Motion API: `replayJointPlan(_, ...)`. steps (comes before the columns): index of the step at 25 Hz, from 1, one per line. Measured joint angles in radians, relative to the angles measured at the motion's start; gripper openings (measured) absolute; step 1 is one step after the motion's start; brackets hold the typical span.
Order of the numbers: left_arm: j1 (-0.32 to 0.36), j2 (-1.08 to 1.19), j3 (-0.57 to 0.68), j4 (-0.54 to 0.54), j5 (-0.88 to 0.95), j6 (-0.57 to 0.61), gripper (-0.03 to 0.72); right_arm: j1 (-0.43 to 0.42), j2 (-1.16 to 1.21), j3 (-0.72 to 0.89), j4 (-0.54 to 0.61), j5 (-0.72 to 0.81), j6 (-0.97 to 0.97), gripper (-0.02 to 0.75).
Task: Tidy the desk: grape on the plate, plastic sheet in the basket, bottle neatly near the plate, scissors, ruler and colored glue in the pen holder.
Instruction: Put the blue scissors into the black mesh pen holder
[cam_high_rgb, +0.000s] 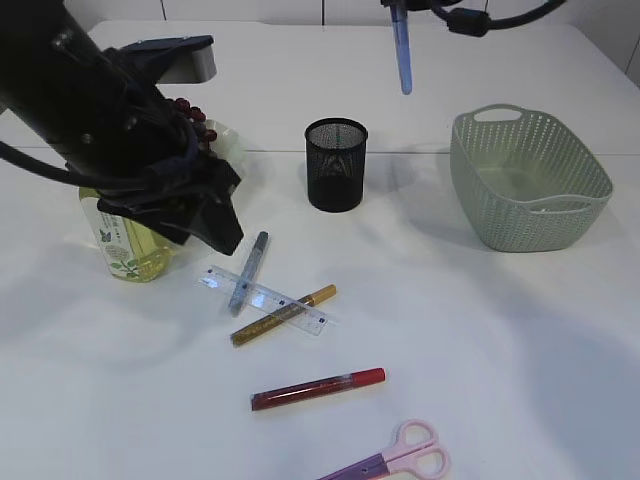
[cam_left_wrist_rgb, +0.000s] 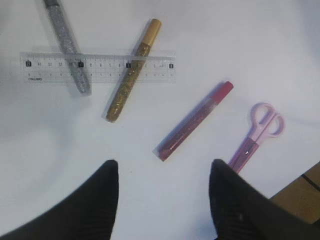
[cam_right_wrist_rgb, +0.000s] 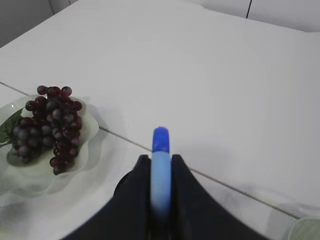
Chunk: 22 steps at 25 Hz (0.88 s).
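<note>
I can see the blue scissors tip down (cam_high_rgb: 405, 84) and the pen holder's opening (cam_high_rgb: 337, 133) open. I should keep moving my right gripper over the opening, then lower the scissors' tip inside and let go.
My right gripper (cam_right_wrist_rgb: 161, 165) is shut on a blue glue stick (cam_high_rgb: 402, 55), held high above and in front of the black mesh pen holder (cam_high_rgb: 336, 165). My left gripper (cam_left_wrist_rgb: 162, 175) is open and empty above the table, near the red glue stick (cam_left_wrist_rgb: 195, 120) and the pink scissors (cam_left_wrist_rgb: 260, 130). A clear ruler (cam_high_rgb: 265, 298) lies with a silver glue stick (cam_high_rgb: 248, 270) and a gold glue stick (cam_high_rgb: 285, 314) across it. The grapes (cam_right_wrist_rgb: 50, 120) sit on the pale plate (cam_right_wrist_rgb: 85, 140). The yellow bottle (cam_high_rgb: 125, 245) stands upright, partly behind my left arm. I cannot make out the plastic sheet.
The green basket (cam_high_rgb: 528, 180) stands at the right. The scissors (cam_high_rgb: 400, 460) lie at the front edge of the table. My left arm hides part of the plate (cam_high_rgb: 228, 140). The left wrist view shows the table's edge (cam_left_wrist_rgb: 300, 195) close by the scissors.
</note>
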Motion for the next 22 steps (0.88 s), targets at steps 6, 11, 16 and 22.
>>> replayJointPlan(6, 0.0, 0.0, 0.0, 0.024, -0.038, 0.0, 0.423, 0.022, 0.075, 0.0, -0.002, -0.14, -0.01, 0.081)
replayJointPlan(11, 0.0, 0.0, 0.0, 0.032, -0.076, 0.0, 0.423, 0.041, 0.151, 0.0, -0.002, -0.304, -0.014, 0.081)
replayJointPlan(16, 0.0, 0.0, 0.0, 0.058, -0.125, 0.0, 0.423, 0.048, 0.218, -0.004, -0.002, -0.446, -0.014, 0.081)
replayJointPlan(22, 0.0, 0.0, 0.0, 0.063, -0.166, 0.0, 0.423, 0.05, 0.289, -0.047, -0.002, -0.496, -0.014, 0.081)
